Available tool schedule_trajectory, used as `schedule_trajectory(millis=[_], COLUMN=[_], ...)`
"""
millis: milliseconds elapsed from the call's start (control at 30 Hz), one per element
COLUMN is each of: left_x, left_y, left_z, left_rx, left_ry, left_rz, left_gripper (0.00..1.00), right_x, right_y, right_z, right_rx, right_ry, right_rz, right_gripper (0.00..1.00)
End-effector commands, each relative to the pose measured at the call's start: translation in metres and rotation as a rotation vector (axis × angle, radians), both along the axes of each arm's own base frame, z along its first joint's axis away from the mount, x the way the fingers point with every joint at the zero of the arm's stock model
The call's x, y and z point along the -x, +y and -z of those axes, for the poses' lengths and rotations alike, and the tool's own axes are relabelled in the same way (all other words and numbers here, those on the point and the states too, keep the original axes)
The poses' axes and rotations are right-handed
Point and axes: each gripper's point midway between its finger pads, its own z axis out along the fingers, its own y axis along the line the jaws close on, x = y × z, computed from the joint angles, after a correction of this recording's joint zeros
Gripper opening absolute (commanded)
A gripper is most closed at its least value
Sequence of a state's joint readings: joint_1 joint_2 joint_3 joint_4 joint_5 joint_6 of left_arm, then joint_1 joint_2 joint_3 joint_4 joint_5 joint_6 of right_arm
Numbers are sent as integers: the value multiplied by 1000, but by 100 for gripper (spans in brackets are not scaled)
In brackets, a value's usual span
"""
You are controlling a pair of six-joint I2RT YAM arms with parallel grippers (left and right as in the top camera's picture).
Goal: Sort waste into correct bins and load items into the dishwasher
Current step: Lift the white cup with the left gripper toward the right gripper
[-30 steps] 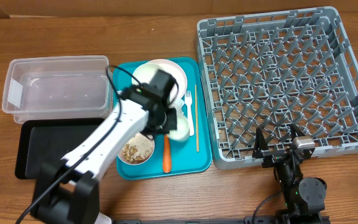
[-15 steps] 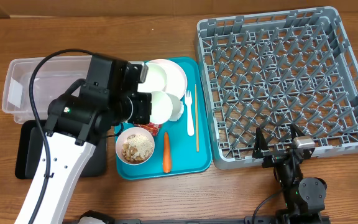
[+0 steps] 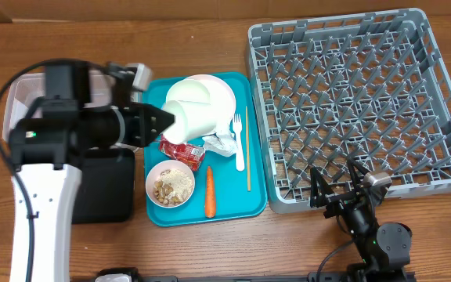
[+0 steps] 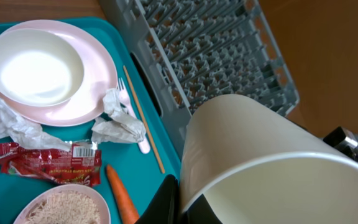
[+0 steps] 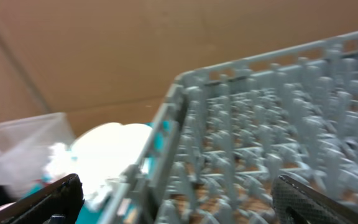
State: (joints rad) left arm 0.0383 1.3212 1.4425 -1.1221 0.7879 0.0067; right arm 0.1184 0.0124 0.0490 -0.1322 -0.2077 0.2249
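Note:
I should hold out the white cup so that my right gripper can take it by its base (image 3: 211, 118), because the grey rack (image 3: 351, 102) is across the tray from my left gripper.
My left gripper (image 3: 169, 120) is shut on the rim of a white cup (image 3: 198, 117), tipped on its side above the teal tray (image 3: 257, 205). In the left wrist view the cup (image 4: 260, 155) fills the lower right, with the jaws (image 4: 185, 200) pinching its rim. On the tray lie a pale pink plate (image 3: 221, 98) with a bowl (image 3: 188, 92), a red wrapper (image 3: 181, 149), a crumpled napkin (image 3: 221, 143), a bowl of crumbs (image 3: 171, 186), a carrot (image 3: 209, 193), a fork (image 3: 239, 141) and a stick (image 3: 248, 149). My right gripper (image 3: 340, 185) is open and empty at the grey rack's (image 3: 358, 102) front edge.
The clear tub (image 3: 20, 88) at the far left is mostly hidden by my left arm. The black tray (image 3: 104, 196) lies in front of it. The right wrist view is blurred and shows the rack (image 5: 272, 137) close ahead.
My left gripper has lifted the white cup off the tray and drawn back to the left and up. The right gripper has shifted slightly by the rack.

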Motion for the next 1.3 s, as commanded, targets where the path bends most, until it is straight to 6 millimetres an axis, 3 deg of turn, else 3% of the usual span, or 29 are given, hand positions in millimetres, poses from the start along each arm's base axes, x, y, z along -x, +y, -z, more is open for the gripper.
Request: schedule_trajectory(millis=[0, 33, 133, 233, 400, 467, 567, 733, 933, 1267], left_x=[6, 6, 6, 2, 2, 5, 7, 6, 7, 23], left_y=[0, 2, 0, -1, -9, -12, -13, -18, -30, -71], left_z=[-21, -19, -9, -1, 5, 5, 9, 7, 1, -4], left_rx=[159, 169, 179, 193, 281, 313, 340, 409, 455, 481], left_ry=[-71, -69, -50, -31, -30, -50, -36, -52, -113, -162], left_rz=[107, 122, 160, 182, 261, 302, 322, 351, 412, 570], left_gripper=[4, 4, 4, 4, 4, 4, 4, 4, 4, 4], right_x=[27, 36, 49, 52, 44, 26, 16, 20, 6, -11], right_y=[19, 24, 37, 62, 98, 102, 108, 121, 126, 138], right_z=[-86, -112, -153, -178, -201, -195, -183, -165, -138, -139], right_rx=[-46, -44, -38, 14, -12, -65, -49, 23, 41, -106], right_ry=[-167, -191, -143, -17, 279, 456, 514, 395, 365, 217], right_rz=[-137, -176, -266, -440, -755, -768, -840, -1097, -1197, -1325], right_gripper=[100, 100, 100, 100, 100, 100, 100, 95, 93, 91])
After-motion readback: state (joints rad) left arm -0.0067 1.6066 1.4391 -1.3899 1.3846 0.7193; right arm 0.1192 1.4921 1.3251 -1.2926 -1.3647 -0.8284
